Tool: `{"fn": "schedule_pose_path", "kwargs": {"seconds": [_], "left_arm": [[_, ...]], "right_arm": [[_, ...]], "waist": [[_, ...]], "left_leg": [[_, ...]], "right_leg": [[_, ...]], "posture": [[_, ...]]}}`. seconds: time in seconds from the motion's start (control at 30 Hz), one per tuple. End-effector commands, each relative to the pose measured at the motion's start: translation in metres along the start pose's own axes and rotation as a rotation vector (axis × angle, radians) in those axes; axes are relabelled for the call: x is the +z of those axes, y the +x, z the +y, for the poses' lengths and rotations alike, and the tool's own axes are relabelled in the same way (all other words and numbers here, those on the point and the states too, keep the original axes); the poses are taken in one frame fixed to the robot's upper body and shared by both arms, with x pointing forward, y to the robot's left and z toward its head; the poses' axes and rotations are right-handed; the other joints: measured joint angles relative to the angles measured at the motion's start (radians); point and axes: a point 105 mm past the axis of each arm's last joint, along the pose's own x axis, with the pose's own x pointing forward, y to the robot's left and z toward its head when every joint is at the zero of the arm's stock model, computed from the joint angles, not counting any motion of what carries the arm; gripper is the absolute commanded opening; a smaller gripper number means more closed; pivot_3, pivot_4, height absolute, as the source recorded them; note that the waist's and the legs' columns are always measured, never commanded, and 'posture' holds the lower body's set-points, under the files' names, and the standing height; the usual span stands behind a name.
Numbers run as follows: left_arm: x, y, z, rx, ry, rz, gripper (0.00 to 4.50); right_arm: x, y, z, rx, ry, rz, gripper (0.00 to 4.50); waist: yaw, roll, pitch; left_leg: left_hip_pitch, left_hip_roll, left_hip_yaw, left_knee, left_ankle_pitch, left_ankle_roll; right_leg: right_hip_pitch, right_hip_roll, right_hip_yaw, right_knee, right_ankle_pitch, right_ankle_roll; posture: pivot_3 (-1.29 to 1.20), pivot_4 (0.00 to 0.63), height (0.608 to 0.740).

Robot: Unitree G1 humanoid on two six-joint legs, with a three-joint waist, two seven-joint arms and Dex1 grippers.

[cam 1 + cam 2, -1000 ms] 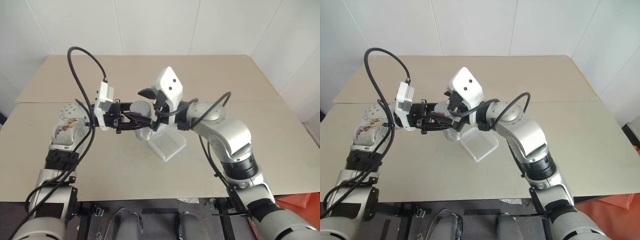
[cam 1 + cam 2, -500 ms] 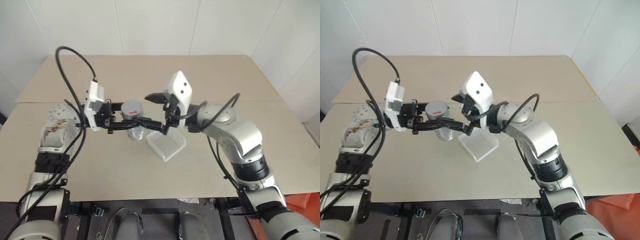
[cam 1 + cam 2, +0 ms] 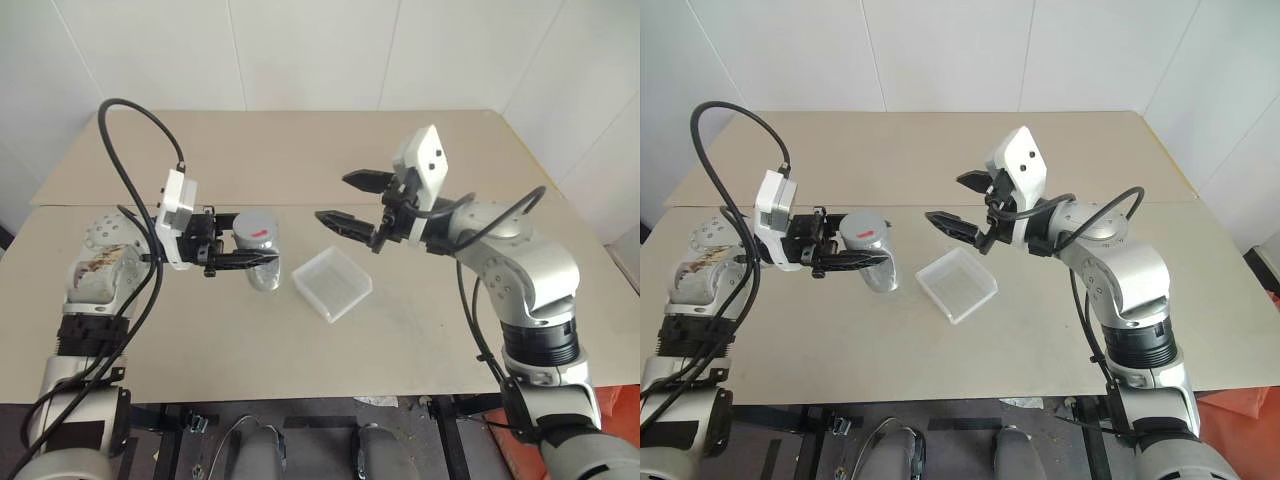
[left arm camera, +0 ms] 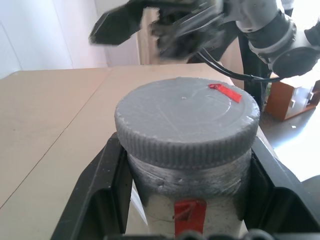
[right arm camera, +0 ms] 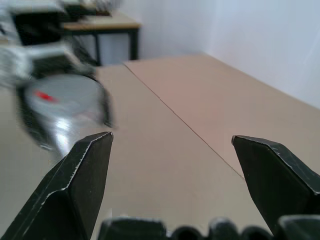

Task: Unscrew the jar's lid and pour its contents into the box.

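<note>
The grey lid (image 3: 255,226) covers the jar's whole top (image 3: 256,238), so the lid will come off in one piece and show the jar's round opening when I unscrew it.
My left gripper (image 3: 250,242) is shut on the jar (image 3: 262,272), held upright just above the table, left of the box (image 3: 312,262). The grey lid (image 4: 187,117) with a small red mark sits on the jar, and the black fingers (image 4: 95,200) clamp the body below it. The jar's contents are hidden. The box lies flat on the table and looks bare inside. My right gripper (image 3: 332,197) hangs open in the air above and behind the box, pointing towards the jar (image 5: 60,105), a hand's width away from the lid, with nothing between its fingers (image 5: 75,185).
The beige table (image 3: 420,330) is made of two boards with a seam (image 3: 300,205) across the middle. A white wall rises behind it. An orange object (image 3: 612,440) stands off the table's front right corner.
My right gripper, still open, has drawn back from the lid to the right and a little up. The left gripper with the jar has shifted slightly left. The lid stays on the jar.
</note>
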Motion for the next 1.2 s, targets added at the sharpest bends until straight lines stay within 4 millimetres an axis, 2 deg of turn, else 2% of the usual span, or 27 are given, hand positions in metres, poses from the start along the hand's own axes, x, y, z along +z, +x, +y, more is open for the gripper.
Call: {"fn": "schedule_pose_path", "kwargs": {"seconds": [0.03,0.17,0.4,0.7,0.93,1.2], "left_arm": [[0.011,0.003,0.007,-0.015,0.04,-0.032,2.43],[0.012,0.013,0.01,-0.05,0.048,-0.057,2.43],[0.014,0.025,0.01,-0.093,0.072,-0.073,2.43],[0.013,0.024,0.008,-0.106,0.076,-0.071,2.43],[0.014,0.02,0.007,-0.104,0.082,-0.066,2.43],[0.014,0.015,0.004,-0.104,0.083,-0.058,2.43]], "right_arm": [[0.024,0.008,0.017,0.072,-0.05,-0.071,4.46],[0.024,0.026,0.028,0.116,-0.048,-0.068,4.46],[0.018,0.052,0.027,0.103,-0.056,-0.027,4.46],[0.012,0.069,0.025,0.111,-0.039,-0.007,4.46],[0.007,0.068,0.018,0.097,-0.032,0.008,4.46],[0.005,0.049,0.001,0.059,-0.033,0.01,4.46]], "waist": [[0.001,0.0,0.0],[0.001,0.0,0.0],[0.0,0.0,0.0],[0.0,0.0,0.0],[0.0,0.0,0.0],[0.0,0.0,0.0]], "left_leg": [[0.0,0.0,0.0,0.0,0.0,0.0],[0.0,0.0,0.0,0.0,0.0,0.0],[0.0,0.0,0.0,0.0,0.0,0.0],[0.0,0.0,0.0,0.0,0.0,0.0],[0.0,0.0,0.0,0.0,0.0,0.0],[0.0,0.0,0.0,0.0,0.0,0.0]], "right_leg": [[0.0,0.0,0.0,0.0,0.0,0.0],[0.0,0.0,0.0,0.0,0.0,0.0],[0.0,0.0,0.0,0.0,0.0,0.0],[0.0,0.0,0.0,0.001,0.0,0.0],[0.0,0.0,0.0,0.001,0.0,0.0],[0.0,0.0,0.0,0.001,0.0,0.0]], "posture": [[0.0,0.15,0.74],[0.0,0.15,0.74],[0.0,0.15,0.74],[0.0,0.15,0.74],[0.0,0.15,0.74],[0.0,0.15,0.74]]}}
